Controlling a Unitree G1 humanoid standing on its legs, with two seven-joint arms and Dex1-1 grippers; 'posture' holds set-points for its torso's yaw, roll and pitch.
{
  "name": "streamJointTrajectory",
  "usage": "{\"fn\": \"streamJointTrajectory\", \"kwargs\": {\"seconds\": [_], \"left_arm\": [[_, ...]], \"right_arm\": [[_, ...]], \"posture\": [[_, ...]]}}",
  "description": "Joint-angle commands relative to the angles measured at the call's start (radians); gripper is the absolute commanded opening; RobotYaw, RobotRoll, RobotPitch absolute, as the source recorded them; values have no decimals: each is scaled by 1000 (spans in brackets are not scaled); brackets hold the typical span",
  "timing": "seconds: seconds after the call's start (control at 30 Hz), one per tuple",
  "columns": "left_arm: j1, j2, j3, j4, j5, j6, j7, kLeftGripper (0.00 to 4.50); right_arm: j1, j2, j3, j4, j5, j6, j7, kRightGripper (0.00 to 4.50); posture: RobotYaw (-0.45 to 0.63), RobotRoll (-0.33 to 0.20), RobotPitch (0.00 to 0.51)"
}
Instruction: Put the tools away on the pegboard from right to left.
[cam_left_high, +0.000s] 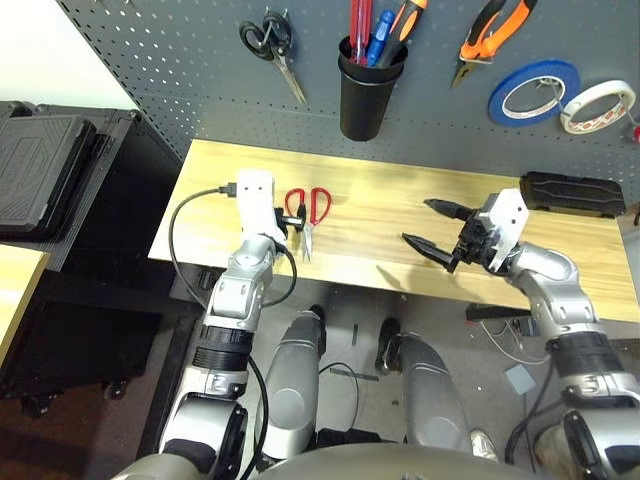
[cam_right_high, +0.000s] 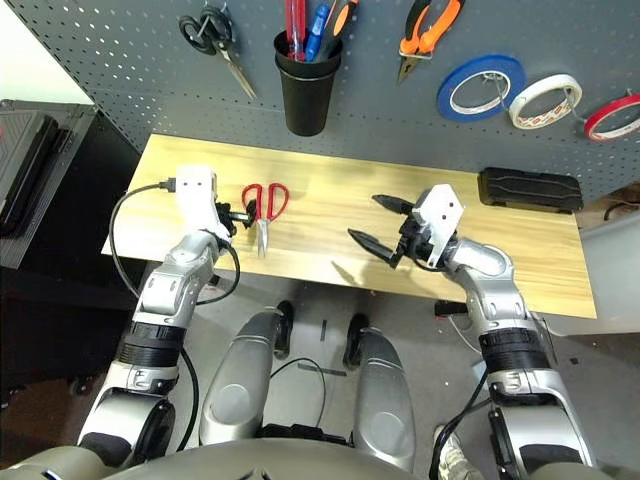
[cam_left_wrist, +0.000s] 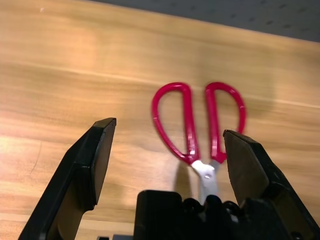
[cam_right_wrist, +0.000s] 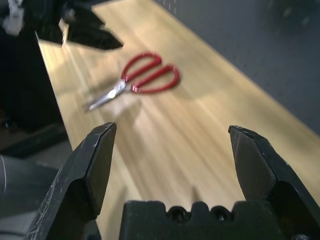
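The red-handled scissors' loop (cam_left_wrist: 173, 120) farther from my right gripper lies free between my left gripper's fingers, so I should keep going down and close on its outer side (cam_left_wrist: 157, 120).
Red-handled scissors (cam_left_high: 308, 212) lie shut on the wooden table (cam_left_high: 400, 190), handles toward the pegboard (cam_left_high: 180, 70). My left gripper (cam_left_high: 288, 222) hovers open right over them; in the left wrist view the scissors (cam_left_wrist: 197, 120) lie between its fingers (cam_left_wrist: 95, 155), nearer one side. My right gripper (cam_left_high: 420, 222) is open and empty above the table's middle, apart from the scissors (cam_right_wrist: 145, 80). On the pegboard hang the orange-and-black pliers (cam_left_high: 495, 30) and a red tape ring (cam_right_high: 612, 116). A red-handled screwdriver (cam_left_high: 358, 25) stands in the black cup (cam_left_high: 368, 90).
Black-handled scissors (cam_left_high: 268, 40), a blue tape roll (cam_left_high: 533, 92) and a white one (cam_left_high: 597, 106) also hang on the board. A black case (cam_left_high: 572, 192) lies on the table's back right. A dark cabinet with black cases (cam_left_high: 40, 160) stands off the table's left end.
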Motion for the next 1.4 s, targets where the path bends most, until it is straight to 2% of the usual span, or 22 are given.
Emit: {"fn": "streamJointTrajectory", "kwargs": {"seconds": [0.03, 0.33, 0.7, 0.8, 0.9, 1.1, 1.27, 1.4], "left_arm": [[-28, -1, 18, 103, 16, -39, 9, 4463], [-167, 18, 47, 411, 39, -145, 19, 4463], [-281, 17, 54, 761, 50, -241, 32, 4463], [-295, 13, 57, 820, 47, -256, 29, 3486], [-303, 11, 63, 844, 42, -277, 33, 2308], [-298, -5, 106, 798, 1, -296, 42, 45], [-256, -19, 136, 668, -23, -295, 43, 45], [-171, -26, 138, 464, -33, -276, 25, 45]], "right_arm": [[11, 5, 31, 27, -35, -3, -17, 4500], [28, 54, 91, 49, -84, -29, -56, 4500], [20, 54, 101, 36, -99, -39, -80, 4500], [16, 50, 102, 29, -101, -38, -84, 4500], [10, 47, 101, 33, -102, -43, -85, 4500], [-11, 43, 96, 58, -101, -67, -86, 4500], [-54, 49, 80, 108, -83, -115, -76, 4500], [-87, 50, 56, 144, -52, -157, -59, 4500]], "posture": [[219, 0, 324], [204, 0, 336], [182, 0, 333], [173, 0, 326], [175, 0, 320], [191, 0, 307], [214, 0, 289], [225, 0, 282]]}}
